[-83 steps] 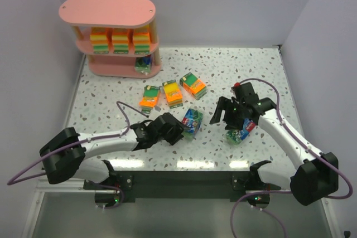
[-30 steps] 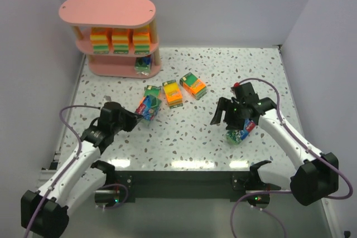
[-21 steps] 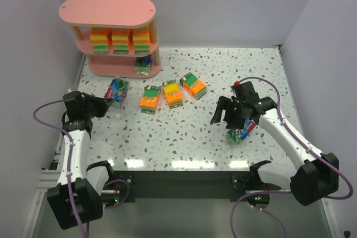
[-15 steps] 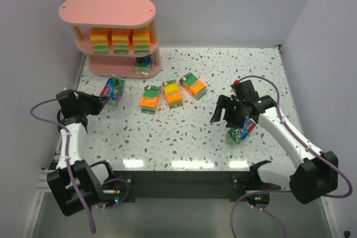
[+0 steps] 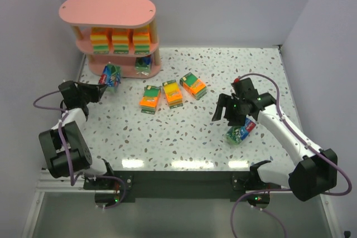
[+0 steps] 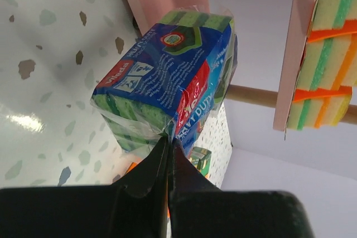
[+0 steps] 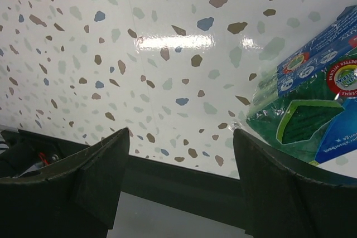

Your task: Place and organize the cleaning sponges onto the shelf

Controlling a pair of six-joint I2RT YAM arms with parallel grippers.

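Observation:
The pack's loose end (image 5: 114, 68) points at the open space (image 5: 126, 66) next to the stored pack. My left gripper goes on moving the held pack in until it rests on the shelf's bottom level.
The pink shelf (image 5: 107, 10) stands at the far left. Its middle tier holds three orange cleaning sponges (image 5: 120, 41), and a blue-green pack (image 5: 144, 64) lies on the bottom tier. My left gripper (image 5: 104, 83) is shut on the wrapper seam of a blue-green pack (image 5: 111, 74) and holds it just in front of the bottom tier. In the left wrist view that pack (image 6: 167, 82) hangs from the pinched fingertips (image 6: 169, 140), beside the shelf board (image 6: 294, 54). My right gripper (image 5: 230, 113) is open and empty. Another blue-green pack (image 7: 307, 110) lies just outside its right finger.
Three orange packs (image 5: 149, 97), (image 5: 172, 92), (image 5: 193, 85) lie in a row mid-table, right of the shelf. A wooden post (image 6: 251, 96) joins the shelf tiers. The table's dark front edge (image 7: 184, 176) runs close under the right gripper.
The left arm has swung the blue-green pack from mid-table leftward and back, up to the shelf's bottom tier. The right arm has barely moved.

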